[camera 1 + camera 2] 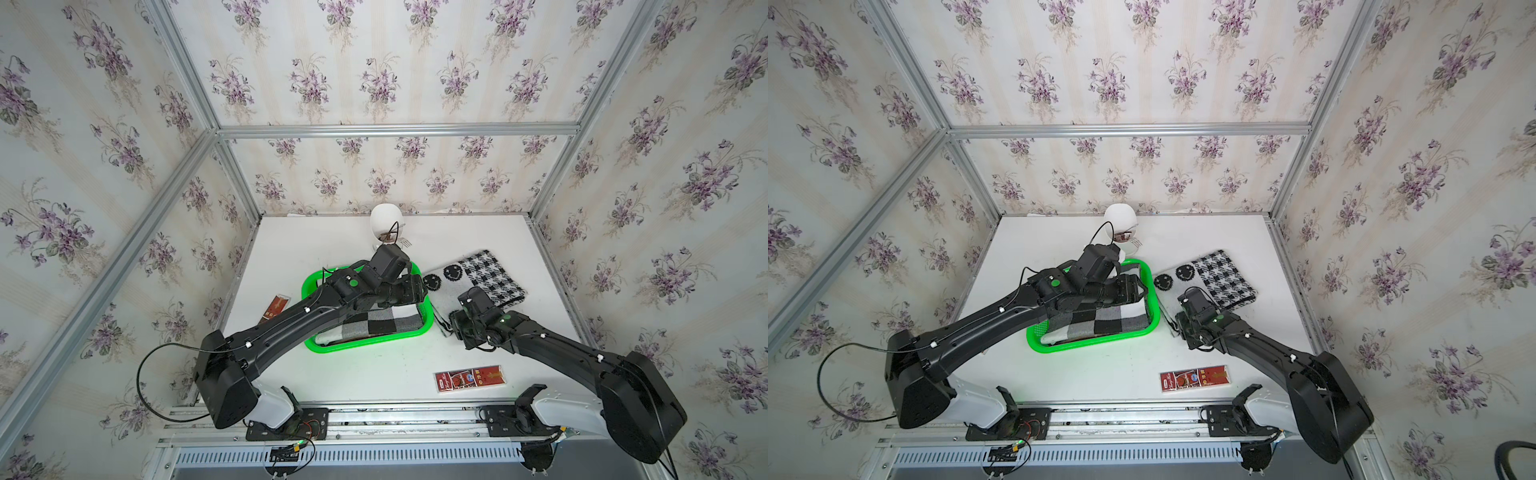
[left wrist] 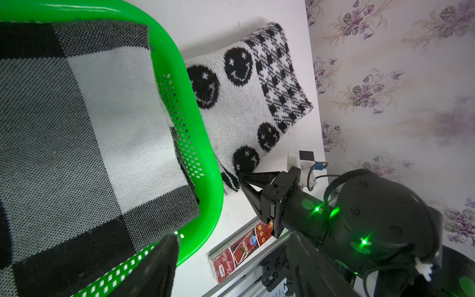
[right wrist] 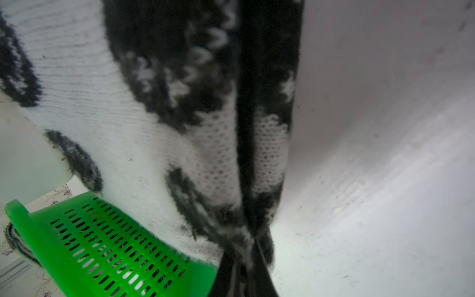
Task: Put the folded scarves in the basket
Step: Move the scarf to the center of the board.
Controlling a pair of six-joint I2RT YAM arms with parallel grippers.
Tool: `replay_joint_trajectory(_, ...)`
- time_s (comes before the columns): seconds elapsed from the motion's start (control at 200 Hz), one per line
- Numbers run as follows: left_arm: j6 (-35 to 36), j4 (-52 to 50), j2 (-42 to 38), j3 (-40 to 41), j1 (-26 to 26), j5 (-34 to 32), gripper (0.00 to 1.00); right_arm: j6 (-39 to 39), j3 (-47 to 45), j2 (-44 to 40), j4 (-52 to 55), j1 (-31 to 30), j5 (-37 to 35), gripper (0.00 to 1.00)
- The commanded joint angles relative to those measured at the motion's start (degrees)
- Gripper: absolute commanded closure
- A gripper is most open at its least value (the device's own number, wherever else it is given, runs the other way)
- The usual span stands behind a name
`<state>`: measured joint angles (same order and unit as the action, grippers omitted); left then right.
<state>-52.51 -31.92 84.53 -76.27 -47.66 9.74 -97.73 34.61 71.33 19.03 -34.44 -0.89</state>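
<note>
I should have my left gripper take the end of the scarf that my right gripper holds by the scarf's near corner (image 2: 230,181) beside the basket, and have my right gripper take the scarf's houndstooth end (image 1: 493,276).
The bright green basket (image 1: 365,347) (image 1: 1088,347) sits mid-table and holds a folded black, grey and white checked scarf (image 1: 374,322) (image 2: 77,128). Just right of it on the table lies a folded scarf (image 1: 490,274) (image 1: 1221,274) (image 2: 244,102) with black smiley faces and a houndstooth end. My right gripper (image 1: 453,328) (image 2: 239,177) (image 3: 246,257) is shut on that scarf's near corner, beside the basket wall (image 3: 77,244). My left gripper (image 1: 413,291) (image 2: 231,277) hovers over the basket's right end, open with nothing between its fingers.
A red snack packet (image 1: 469,378) (image 2: 239,252) lies near the front edge. Another red packet (image 1: 274,307) lies left of the basket. A white round object (image 1: 386,222) stands at the back. Aluminium posts and papered walls close in the table.
</note>
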Motion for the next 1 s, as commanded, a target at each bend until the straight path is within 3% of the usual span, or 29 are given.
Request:
replay_joint_trajectory(0.0,-0.57,1.69,0.22,-0.55,-0.27,-0.45,0.28,0.30,2.54,0.43,3.31,-0.24,-3.18,0.69)
replay_joint_trajectory(0.105,-3.21,2.79,0.78,-0.28,-1.30,0.90,0.31,3.86,5.79,-0.78,9.20,-0.24,-8.10,0.32)
replay_joint_trajectory(0.24,-8.56,2.46,3.95,-2.52,-5.39,-0.70,0.40,10.57,9.40,-5.82,15.31,-0.13,-16.94,0.19)
replay_joint_trajectory(0.36,-16.39,0.81,8.95,-5.30,-8.85,-2.00,0.44,21.12,12.81,-10.77,16.33,2.72,-25.15,0.13)
replay_joint_trajectory(0.395,-18.78,0.59,10.86,-6.20,-9.48,-1.47,0.44,26.71,14.29,-10.93,15.09,7.83,-25.52,0.12)
replay_joint_trajectory(0.455,-22.73,-0.11,14.41,-8.29,-10.39,-0.13,0.44,37.60,17.66,-8.61,11.82,16.39,-21.74,0.12)
replay_joint_trajectory(0.52,-26.40,-0.35,18.67,-11.21,-11.33,2.07,0.42,47.56,23.02,-2.91,9.72,26.87,-12.85,0.13)
replay_joint_trajectory(0.579,-29.71,-0.74,22.45,-14.09,-12.47,3.64,0.40,54.77,29.91,4.22,9.76,32.86,-8.66,0.13)
replay_joint_trajectory(0.714,-34.77,-2.94,29.87,-21.10,-15.24,2.28,0.31,65.96,46.22,20.09,13.13,35.53,-11.92,0.12)
replay_joint_trajectory(0.809,-35.38,-4.19,35.67,-26.32,-15.27,3.21,0.30,68.83,52.51,28.10,13.56,36.66,-10.60,0.12)
replay_joint_trajectory(0.894,-36.87,-3.06,39.09,-28.11,-15.11,3.44,0.28,68.62,55.54,32.02,14.42,37.81,-5.72,0.16)
replay_joint_trajectory(0.994,-36.78,-4.15,42.18,-30.08,-14.72,0.18,0.25,68.68,53.77,30.84,11.89,37.86,-3.22,0.17)
